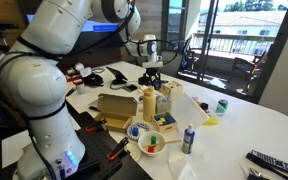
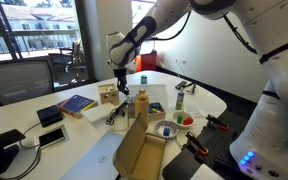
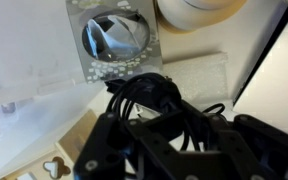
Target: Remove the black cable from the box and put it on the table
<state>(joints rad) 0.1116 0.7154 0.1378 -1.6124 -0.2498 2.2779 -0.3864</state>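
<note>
The black cable (image 3: 149, 95) is hanging clear of the cardboard box, above the white table (image 3: 77, 107) next to the wooden box, so the robot's gripper should go on lowering until the cable touches down, and then let go.
My gripper (image 1: 149, 66) is shut on the black cable (image 1: 151, 80), a bunched cord held up above the white table (image 1: 254, 122). In an exterior view the gripper (image 2: 121, 82) holds the cable (image 2: 118, 106) so that it dangles down to the table (image 2: 84, 145) beside the yellow bottle. The brown cardboard box (image 1: 114, 105) with open flaps stands nearer the robot base, apart from the cable; it also shows in an exterior view (image 2: 134, 150). In the wrist view the coiled cable (image 3: 144, 92) sits between the dark fingers (image 3: 159, 122).
A yellow bottle (image 1: 149, 103), a white tray of small colourful items (image 1: 167, 119), a bowl (image 1: 151, 142) and a blue bottle (image 1: 188, 138) crowd the table by the box. A remote (image 1: 274, 160) lies at the near edge. A book (image 2: 76, 103) and dark devices (image 2: 50, 115) lie further along.
</note>
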